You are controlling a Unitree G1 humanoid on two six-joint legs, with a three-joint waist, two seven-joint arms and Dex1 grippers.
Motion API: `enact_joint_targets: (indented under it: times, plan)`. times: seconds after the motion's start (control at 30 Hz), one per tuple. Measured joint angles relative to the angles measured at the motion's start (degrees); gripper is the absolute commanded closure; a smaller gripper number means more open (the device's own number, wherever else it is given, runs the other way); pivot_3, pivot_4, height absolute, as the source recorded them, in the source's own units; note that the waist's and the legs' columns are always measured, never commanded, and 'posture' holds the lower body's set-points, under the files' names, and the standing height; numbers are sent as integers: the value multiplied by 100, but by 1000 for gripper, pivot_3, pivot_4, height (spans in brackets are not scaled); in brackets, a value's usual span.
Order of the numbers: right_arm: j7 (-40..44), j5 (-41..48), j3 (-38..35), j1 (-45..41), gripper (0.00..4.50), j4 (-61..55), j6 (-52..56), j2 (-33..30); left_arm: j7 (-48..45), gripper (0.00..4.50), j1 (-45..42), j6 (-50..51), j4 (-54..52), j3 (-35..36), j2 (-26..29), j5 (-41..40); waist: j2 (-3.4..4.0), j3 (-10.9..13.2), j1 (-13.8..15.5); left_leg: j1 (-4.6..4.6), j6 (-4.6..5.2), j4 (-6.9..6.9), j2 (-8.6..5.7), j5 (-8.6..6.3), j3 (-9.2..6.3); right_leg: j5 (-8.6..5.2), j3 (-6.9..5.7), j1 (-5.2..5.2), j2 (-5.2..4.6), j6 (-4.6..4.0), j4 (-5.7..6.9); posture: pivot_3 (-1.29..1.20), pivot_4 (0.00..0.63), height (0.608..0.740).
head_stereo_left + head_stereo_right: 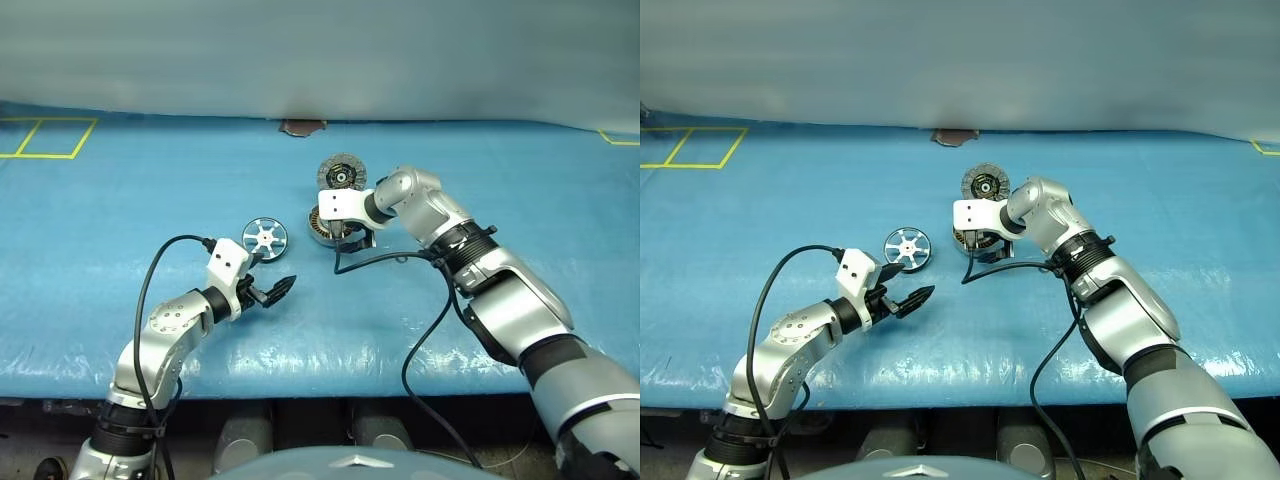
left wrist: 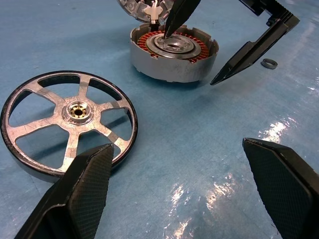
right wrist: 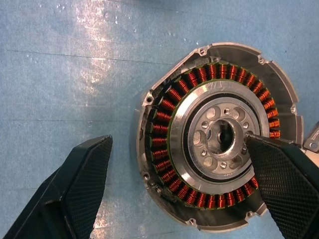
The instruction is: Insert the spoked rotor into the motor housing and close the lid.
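Note:
I expect the open lid (image 1: pixel 342 172) to trail along when I pull the motor housing, because the lid touches the motor housing at one spot on the motor housing's rim.
The motor housing (image 3: pixel 164 124), a round silver casing with copper windings, lies on the blue table near its middle. Its lid (image 1: pixel 342 173) stands open behind it, dark face toward me. My right gripper (image 3: pixel 179 142) hangs open over the housing (image 2: pixel 174 52), one finger above the central hub, the other outside the casing's wall. The spoked rotor (image 1: pixel 265 238) lies flat to the housing's left. My left gripper (image 2: pixel 174 147) is open and empty, just in front of the rotor (image 2: pixel 70 117) and apart from it.
A small metal ring (image 2: pixel 269 62) lies on the blue cover beside the housing. Yellow tape squares (image 1: pixel 50 138) mark the back left corner. A brown patch (image 1: pixel 300 127) sits at the table's far edge. Black cables trail from both wrists.

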Motion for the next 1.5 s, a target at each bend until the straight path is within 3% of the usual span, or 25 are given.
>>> enact_joint_targets:
  times: [0.87, 1.1, 1.23, 1.3, 1.5]
  plan:
    - [339, -167, -76, 286, 15, -441, 114, -47, -5, 0, -5, -71, 1, -1, -4, 7, 1, 0, -1, 1, -2, 0, 0, 1, 0, 0, 0, 0, 0, 0, 3, 0, 150, 740]
    - [294, -167, -152, 201, 2197, -238, 58, 2, -2, 0, -2, -72, 1, 2, 3, 16, 1, 0, 12, 4, -2, 0, -1, 1, -2, 0, -1, 5, 0, 0, 2, 0, 150, 740]
    - [278, -162, -191, 140, 2197, -70, -19, 75, 4, 0, 22, -73, 1, 6, 11, 23, 0, 0, -9, 16, -4, 1, 1, 3, 1, 1, -1, 11, 0, 1, 4, 0, 150, 740]
    - [282, -162, -206, 109, 2518, 19, -30, 104, 6, 0, 47, -73, 1, 6, 11, 25, 0, 0, -10, 20, -8, 1, 2, 5, 0, 5, -1, 13, 1, -2, 7, 0, 150, 740]
    - [221, -165, -251, 112, 2524, 67, -18, 123, 8, 0, 51, -74, 1, 8, 11, 37, 0, 0, -11, 22, -14, 4, 3, 17, 2, 19, -2, 15, 2, -6, 6, 0, 150, 740]
